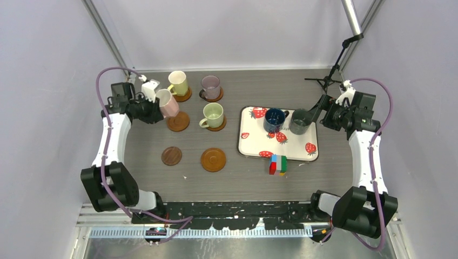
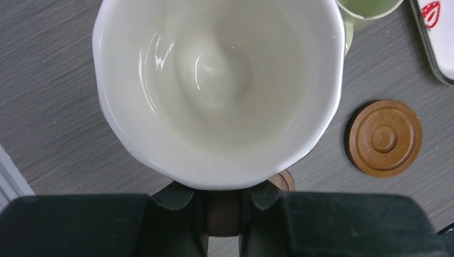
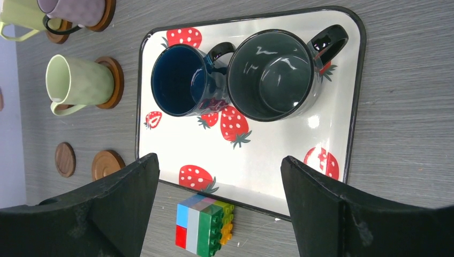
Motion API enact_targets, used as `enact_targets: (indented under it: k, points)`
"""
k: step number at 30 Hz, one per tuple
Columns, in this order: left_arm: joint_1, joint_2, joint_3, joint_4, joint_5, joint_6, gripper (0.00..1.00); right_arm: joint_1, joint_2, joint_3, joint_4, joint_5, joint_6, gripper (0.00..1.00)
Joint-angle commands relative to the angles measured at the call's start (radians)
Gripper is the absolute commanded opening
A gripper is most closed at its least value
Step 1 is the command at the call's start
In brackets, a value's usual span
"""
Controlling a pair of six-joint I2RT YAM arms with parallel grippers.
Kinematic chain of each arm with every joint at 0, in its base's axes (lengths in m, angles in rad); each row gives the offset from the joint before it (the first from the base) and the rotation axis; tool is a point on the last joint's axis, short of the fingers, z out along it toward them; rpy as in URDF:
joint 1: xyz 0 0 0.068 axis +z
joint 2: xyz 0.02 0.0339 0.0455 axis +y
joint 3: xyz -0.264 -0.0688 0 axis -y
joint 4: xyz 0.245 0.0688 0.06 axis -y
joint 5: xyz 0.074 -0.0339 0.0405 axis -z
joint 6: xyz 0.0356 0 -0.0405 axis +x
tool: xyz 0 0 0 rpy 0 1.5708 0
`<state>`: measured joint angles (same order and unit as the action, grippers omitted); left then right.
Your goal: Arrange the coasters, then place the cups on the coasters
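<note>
The pink cup's base (image 1: pixel 172 114) faces the empty coaster (image 1: pixel 179 123) just below it. My left gripper should move the cup down until its base rests on the coaster before it lets go.
My left gripper (image 1: pixel 154 107) is shut on the handle of the pink cup (image 1: pixel 168 103), which hangs tilted just above and behind a bare coaster (image 1: pixel 178 122). In the left wrist view the cup's white inside (image 2: pixel 219 85) fills the frame, with the left gripper (image 2: pixel 222 195) clamped on the handle below it. The yellow (image 1: pixel 179 83), mauve (image 1: pixel 210 84) and green (image 1: pixel 213 114) cups stand on coasters. A dark coaster (image 1: pixel 171 156) and a lighter one (image 1: pixel 213 159) lie bare. The dark blue (image 3: pixel 179 80) and grey (image 3: pixel 273 75) cups stand on the tray. My right gripper (image 3: pixel 219 163) is open and holds nothing.
The white strawberry-print tray (image 1: pixel 294 147) lies right of centre. A multicoloured block toy (image 1: pixel 278 164) stands against its near edge, between my right gripper's fingers in the wrist view. A black stand (image 1: pixel 330 80) rises at the back right.
</note>
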<state>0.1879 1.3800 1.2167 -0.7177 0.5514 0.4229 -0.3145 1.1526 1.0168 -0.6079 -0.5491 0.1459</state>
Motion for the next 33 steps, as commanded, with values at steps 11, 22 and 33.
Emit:
enact_targets:
  k: [11,22,33]
  points:
    - [0.009,0.146,-0.042,0.271,0.066,0.117,0.0,0.002,0.015,0.002,0.03,-0.024,-0.004,0.88]
    - [-0.019,0.242,-0.043,0.297,-0.012,0.142,0.0,0.003,0.021,-0.001,0.032,-0.023,-0.005,0.89]
    - [-0.051,0.262,-0.063,0.308,-0.044,0.152,0.0,0.003,0.023,-0.003,0.034,-0.022,-0.005,0.89]
